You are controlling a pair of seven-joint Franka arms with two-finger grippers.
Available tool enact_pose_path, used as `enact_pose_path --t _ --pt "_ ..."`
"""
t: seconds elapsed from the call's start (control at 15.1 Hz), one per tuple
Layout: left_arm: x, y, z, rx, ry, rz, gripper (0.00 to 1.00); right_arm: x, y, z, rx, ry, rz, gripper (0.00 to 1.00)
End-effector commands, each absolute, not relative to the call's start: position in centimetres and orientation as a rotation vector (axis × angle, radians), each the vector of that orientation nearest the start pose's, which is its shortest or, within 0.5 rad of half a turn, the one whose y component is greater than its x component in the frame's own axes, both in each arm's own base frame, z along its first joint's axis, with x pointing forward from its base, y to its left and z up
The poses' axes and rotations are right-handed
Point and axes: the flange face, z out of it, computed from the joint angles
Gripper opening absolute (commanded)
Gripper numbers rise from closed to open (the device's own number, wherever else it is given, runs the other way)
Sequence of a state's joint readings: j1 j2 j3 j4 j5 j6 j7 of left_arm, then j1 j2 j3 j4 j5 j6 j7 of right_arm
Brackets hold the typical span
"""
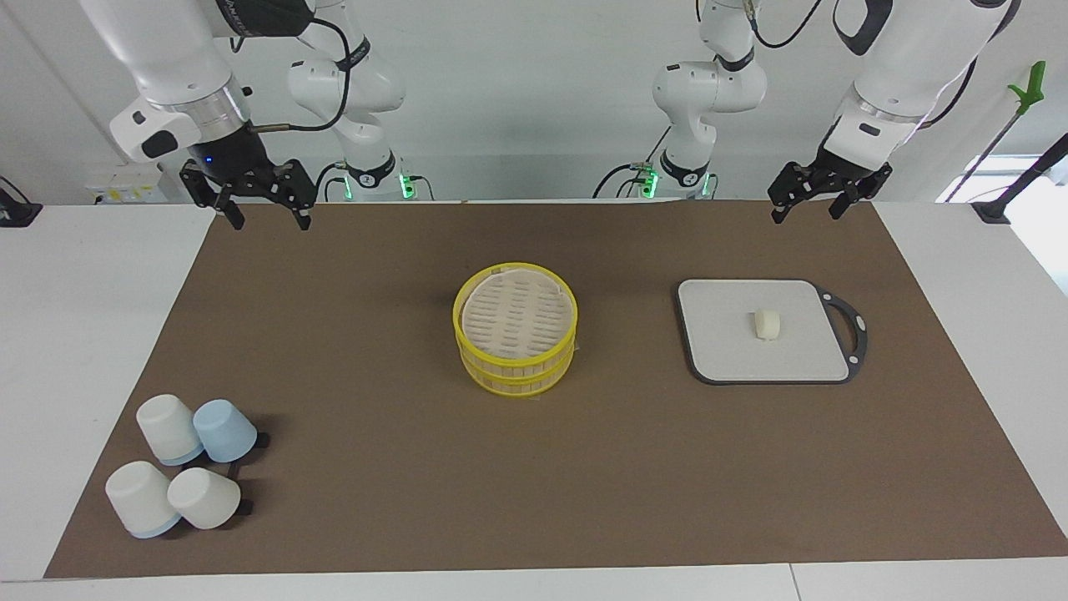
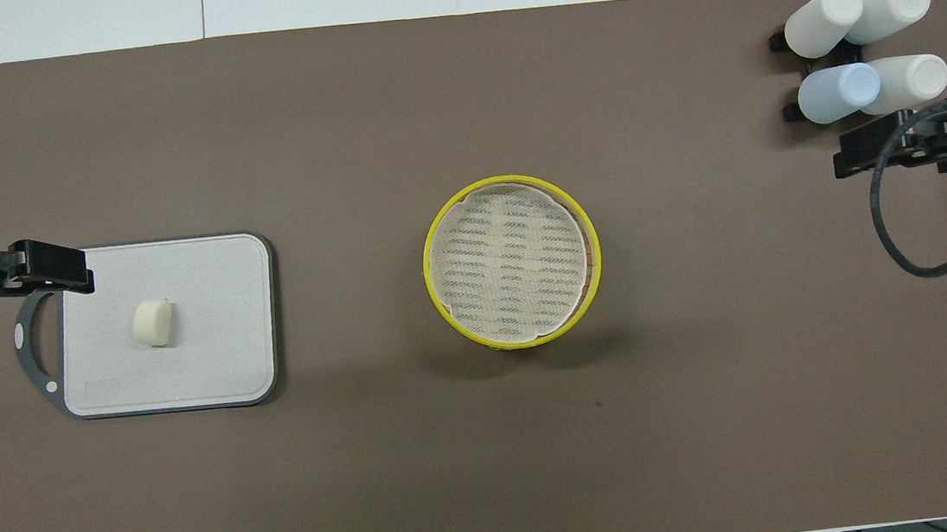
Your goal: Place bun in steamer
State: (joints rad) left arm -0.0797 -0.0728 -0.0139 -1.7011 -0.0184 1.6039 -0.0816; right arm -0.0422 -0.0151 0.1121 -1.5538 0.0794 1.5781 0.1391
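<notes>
The steamer's rim has open mat (image 2: 352, 288) between it and the cutting board, so my right gripper keeps going to that rim and closes on its board-facing side.
The bun (image 1: 766, 324) is a small cream lump lying on the grey cutting board (image 1: 722, 355), toward the left arm's end of the table. It also shows in the overhead view (image 2: 153, 323). The steamer (image 1: 515, 327), with yellow rims and a pale slotted top, stands at the middle of the mat and shows in the overhead view (image 2: 512, 260). My left gripper (image 1: 805, 213) is open and empty, raised over the mat's edge by the robots, well apart from the bun. My right gripper (image 1: 269, 221) is open and empty, raised over the mat's edge at the right arm's end.
Several upturned white and pale blue cups (image 1: 179, 463) stand clustered at the right arm's end, farther from the robots than the steamer. The brown mat (image 1: 375, 467) covers most of the white table. The board has a dark handle loop (image 1: 851, 330).
</notes>
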Motion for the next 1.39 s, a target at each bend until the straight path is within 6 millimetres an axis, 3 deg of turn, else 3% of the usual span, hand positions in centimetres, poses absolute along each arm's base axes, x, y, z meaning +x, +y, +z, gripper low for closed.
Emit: enact_pose_path --t 0.0,0.13,0.27,0.33,0.46,0.6,0.8,0.86,1.0,1.13,1.33 --pt "51.7 -3.6 57.2 -3.157 0.072 -0.004 1.00 55.8 9.5 62.8 -3.021 0.161 -0.026 1.00" --pt "51.6 -3.4 55.6 -3.155 0.139 -0.014 1.00 56.4 16.9 59.8 -3.073 0.179 0.023 1.00" --pt "51.6 -1.1 54.0 -3.151 0.187 0.001 1.00 57.7 25.6 58.6 -3.095 0.293 -0.001 1.00" --pt "51.6 -0.6 52.8 -3.147 0.232 -0.009 1.00 58.0 28.5 57.4 -3.105 0.312 -0.010 1.00" --pt "51.5 0.3 50.3 -3.146 0.230 -0.021 1.00 58.5 30.5 56.0 -3.102 0.308 -0.032 1.00" --pt "51.0 0.3 47.1 -3.145 0.247 -0.012 1.00 57.7 36.1 53.1 -3.122 0.220 -0.108 1.00" --pt "50.2 0.4 42.8 -3.139 0.265 -0.038 1.00 58.2 40.0 49.0 -3.085 0.271 -0.149 1.00" --pt "49.9 0.4 41.5 -3.134 0.297 -0.062 1.00 57.0 42.2 48.2 -3.093 0.241 -0.145 1.00" --pt "49.2 0.6 39.3 -3.126 0.351 -0.071 1.00 55.5 44.8 46.6 -3.089 0.238 -0.171 1.00" --pt "50.0 0.7 37.2 -3.117 0.385 -0.102 1.00 54.0 44.7 42.8 -3.120 0.217 -0.134 1.00" --pt "50.1 0.8 34.1 -3.109 0.385 -0.161 1.00 53.3 44.4 42.1 -3.134 0.090 -0.131 1.00"
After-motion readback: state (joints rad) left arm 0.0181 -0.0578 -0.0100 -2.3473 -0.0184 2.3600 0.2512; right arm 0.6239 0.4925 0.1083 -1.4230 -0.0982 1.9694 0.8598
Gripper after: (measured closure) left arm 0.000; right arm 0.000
